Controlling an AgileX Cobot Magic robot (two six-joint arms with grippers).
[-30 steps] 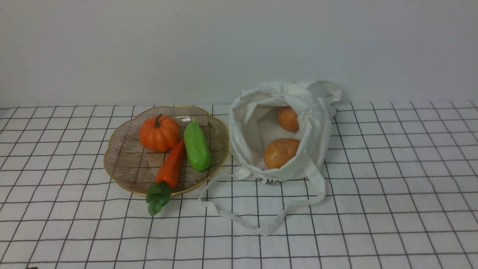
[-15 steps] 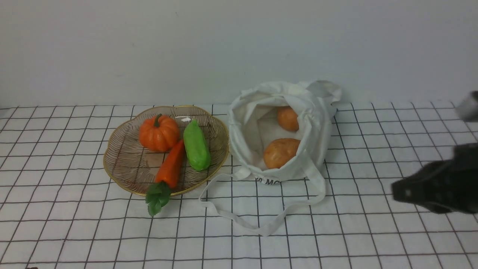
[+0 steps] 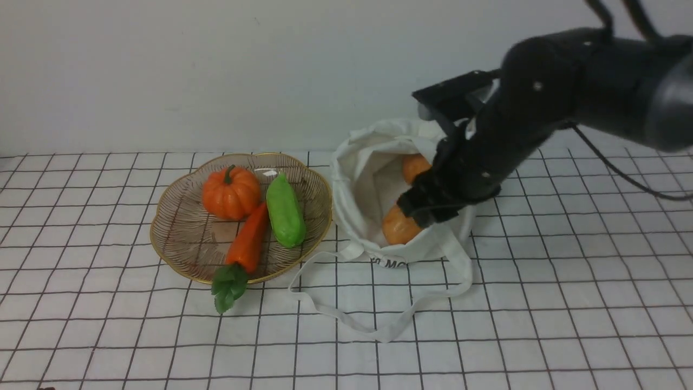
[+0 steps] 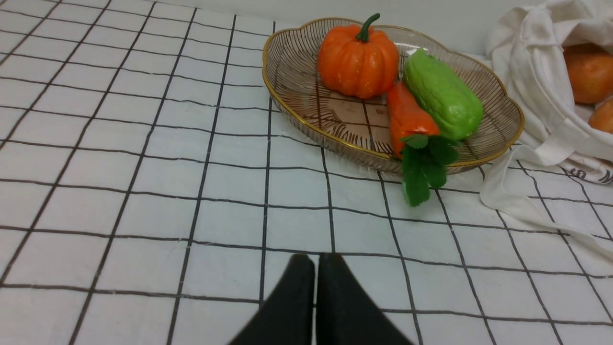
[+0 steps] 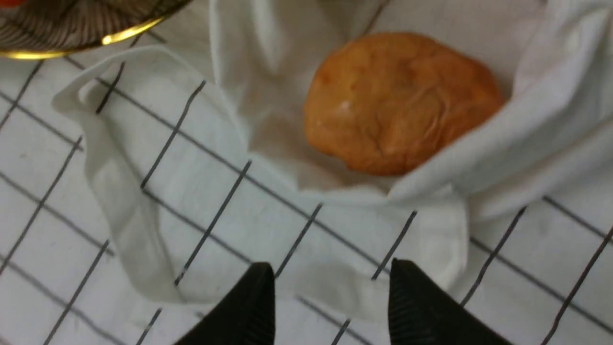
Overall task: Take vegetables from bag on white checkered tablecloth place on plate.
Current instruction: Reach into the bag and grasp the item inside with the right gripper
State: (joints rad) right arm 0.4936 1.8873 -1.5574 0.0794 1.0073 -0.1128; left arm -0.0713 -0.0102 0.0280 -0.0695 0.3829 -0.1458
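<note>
I expect the white cloth bag (image 3: 351, 201) to stay open in place when I pick up the near potato (image 3: 399, 226), because that potato lies loose inside the bag's wide opening.
The white cloth bag (image 3: 379, 157) lies open on the checkered tablecloth (image 3: 568, 281). Two tan-orange potatoes are inside: a near one (image 3: 398, 227) and a far one (image 3: 414, 165), both partly hidden by my right arm. My right gripper (image 3: 427, 208) is open and empty above the bag's mouth; in the right wrist view the gripper (image 5: 330, 278) hangs over the bag's rim, short of the near potato (image 5: 400, 103). My left gripper (image 4: 315, 261) is shut and empty, low over the cloth, well short of the ribbed gold-rimmed plate (image 4: 297, 72).
The plate (image 3: 178, 238) holds an orange pumpkin (image 3: 231, 192), a green pod-shaped vegetable (image 3: 285, 211) and a carrot (image 3: 246, 241) whose leaves hang over the rim. The bag's strap handles (image 3: 379, 319) trail on the cloth in front. A plain wall stands behind.
My right arm has swung in from the right edge, back and leftwards, and now its gripper hangs over the bag. The vegetables, bag and plate have not moved.
</note>
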